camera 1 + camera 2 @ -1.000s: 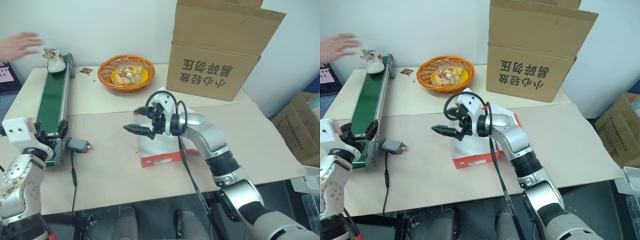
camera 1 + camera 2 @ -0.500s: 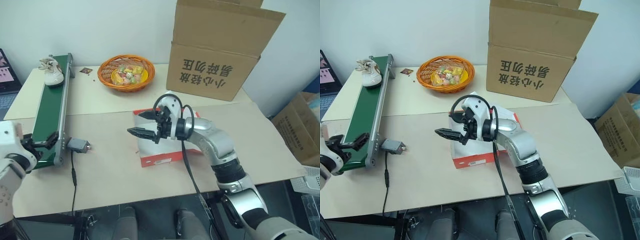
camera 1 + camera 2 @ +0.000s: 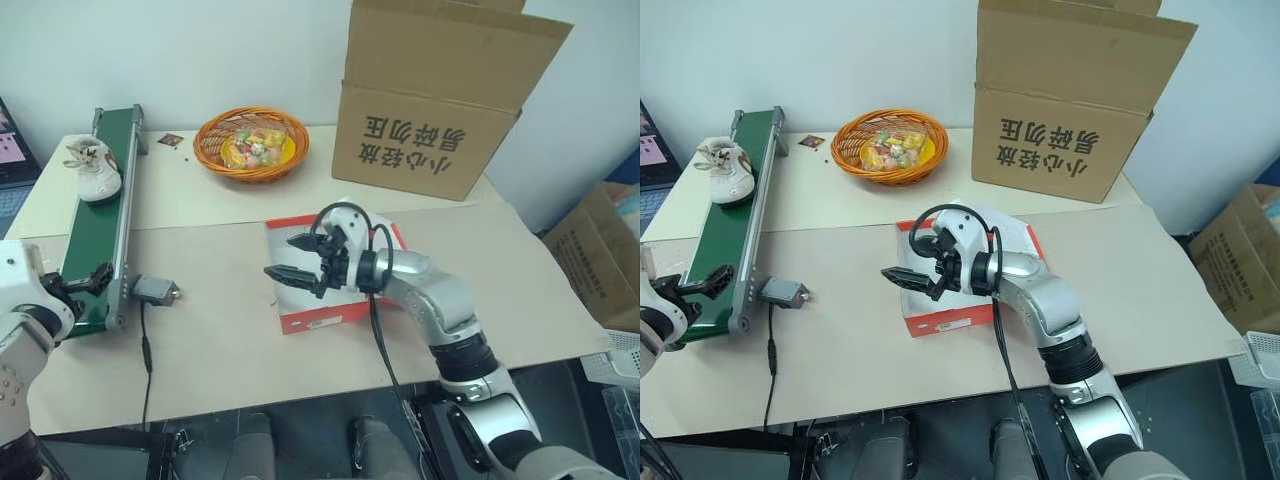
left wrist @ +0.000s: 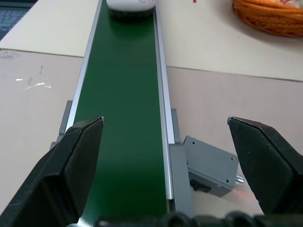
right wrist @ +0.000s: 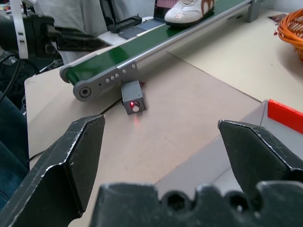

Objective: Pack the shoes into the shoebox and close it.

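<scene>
The white sneaker [image 3: 96, 172] is riding on the belt, far from my right gripper at the shoebox. I should pick it up with my left gripper at the belt's near end [image 3: 88, 317] and pass it over.
One white sneaker with brown patches [image 3: 92, 170] rides the far part of the green conveyor belt [image 3: 95, 235] at the table's left. The red shoebox [image 3: 952, 322] lies open at mid-table, white inside showing. My right gripper [image 3: 287, 259] hovers open and empty over the box's left edge, pointing left toward the belt. In its wrist view the right gripper [image 5: 163, 151] faces the shoe [image 5: 191, 9] far ahead, with the box's red rim [image 5: 284, 116] close by. My left gripper [image 3: 85, 282] is open at the belt's near end. Between the left gripper's [image 4: 165, 161] black fingers runs the belt [image 4: 123, 118], with the shoe [image 4: 130, 4] at its far end.
A grey sensor box [image 3: 155, 291] with a black cable sits by the belt's near end. An orange basket of small items [image 3: 251, 143] stands at the back. A big brown carton [image 3: 440, 95] stands at the back right. More cartons stand on the floor to the right.
The person's hand has left the belt's far end. The shoe has travelled along the belt toward me. My right gripper has sunk a little toward the box.
</scene>
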You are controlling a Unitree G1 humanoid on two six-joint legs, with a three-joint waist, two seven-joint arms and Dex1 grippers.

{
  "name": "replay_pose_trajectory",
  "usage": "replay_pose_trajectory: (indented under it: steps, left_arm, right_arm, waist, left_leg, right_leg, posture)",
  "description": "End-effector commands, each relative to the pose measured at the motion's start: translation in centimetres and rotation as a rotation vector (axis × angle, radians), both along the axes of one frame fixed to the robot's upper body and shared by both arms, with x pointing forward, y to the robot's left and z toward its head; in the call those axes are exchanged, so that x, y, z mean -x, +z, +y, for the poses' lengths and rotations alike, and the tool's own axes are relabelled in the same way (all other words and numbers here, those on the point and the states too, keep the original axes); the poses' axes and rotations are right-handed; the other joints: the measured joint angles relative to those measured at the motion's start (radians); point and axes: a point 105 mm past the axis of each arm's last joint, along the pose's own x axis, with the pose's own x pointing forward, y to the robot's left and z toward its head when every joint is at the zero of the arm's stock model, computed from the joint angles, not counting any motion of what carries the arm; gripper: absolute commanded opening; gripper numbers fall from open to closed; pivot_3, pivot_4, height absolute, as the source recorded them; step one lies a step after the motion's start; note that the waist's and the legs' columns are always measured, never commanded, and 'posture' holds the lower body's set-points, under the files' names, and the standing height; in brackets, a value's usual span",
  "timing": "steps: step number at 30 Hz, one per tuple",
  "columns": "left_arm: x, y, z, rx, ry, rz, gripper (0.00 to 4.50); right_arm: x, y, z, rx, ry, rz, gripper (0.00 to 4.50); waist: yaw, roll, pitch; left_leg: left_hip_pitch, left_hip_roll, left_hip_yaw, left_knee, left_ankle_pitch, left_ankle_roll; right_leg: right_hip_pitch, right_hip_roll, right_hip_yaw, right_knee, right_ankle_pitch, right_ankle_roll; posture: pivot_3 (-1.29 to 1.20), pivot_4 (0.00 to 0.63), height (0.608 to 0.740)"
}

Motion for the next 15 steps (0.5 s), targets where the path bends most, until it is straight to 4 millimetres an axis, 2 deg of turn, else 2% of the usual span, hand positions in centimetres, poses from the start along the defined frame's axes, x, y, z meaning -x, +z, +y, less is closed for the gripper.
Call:
replay_pose_trajectory:
  steps: [1, 4, 7, 12, 15]
  left_arm:
    - [0.0, 0.7, 0.5, -0.021, 0.019, -0.026, 4.50]
    - [0.0, 0.9, 0.7, -0.020, 0.021, -0.035, 4.50]
    - [-0.1, 1.2, 0.9, -0.025, 0.024, -0.040, 4.50]
    - [0.0, 2.4, 1.3, -0.040, 0.037, -0.067, 4.50]
    - [0.1, 3.5, 1.8, -0.055, 0.050, -0.087, 4.50]
  right_arm:
    - [0.7, 0.4, 0.0, -0.007, 0.006, -0.026, 4.47]
    - [0.9, 0.5, 0.0, -0.017, 0.009, -0.026, 4.47]
    - [0.9, 1.5, 0.3, -0.038, 0.021, -0.047, 4.47]
    - [1.5, 2.5, 1.3, -0.008, 0.095, -0.109, 4.47]
    - [1.2, 2.3, 1.4, 0.013, 0.107, -0.117, 4.47]
  waist:
    - [0.000, 0.000, 0.000]
    - [0.000, 0.000, 0.000]
    - [0.000, 0.000, 0.000]
    - [0.000, 0.000, 0.000]
    - [0.000, -0.001, 0.000]
  left_leg:
    - [0.000, 0.000, 0.000, 0.000, 0.000, 0.000]
    - [0.000, 0.000, 0.000, 0.000, 0.000, 0.000]
    - [0.000, 0.000, 0.000, 0.000, 0.000, 0.000]
    - [0.000, 0.000, 0.000, 0.000, 0.000, 0.000]
    - [0.000, 0.000, 0.000, 0.000, 0.000, 0.000]
  right_leg:
    - [0.000, 0.000, 0.000, 0.000, 0.000, 0.000]
    - [0.000, 0.000, 0.000, 0.000, 0.000, 0.000]
    - [0.000, 0.000, 0.000, 0.000, 0.000, 0.000]
    - [0.000, 0.000, 0.000, 0.000, 0.000, 0.001]
    - [-0.001, 0.000, 0.000, 0.001, 0.000, 0.001]
  posture:
    - [0.00, 0.150, 0.709]
    - [0.00, 0.150, 0.709]
    - [0.00, 0.150, 0.709]
    - [0.00, 0.150, 0.709]
    - [0.00, 0.150, 0.709]
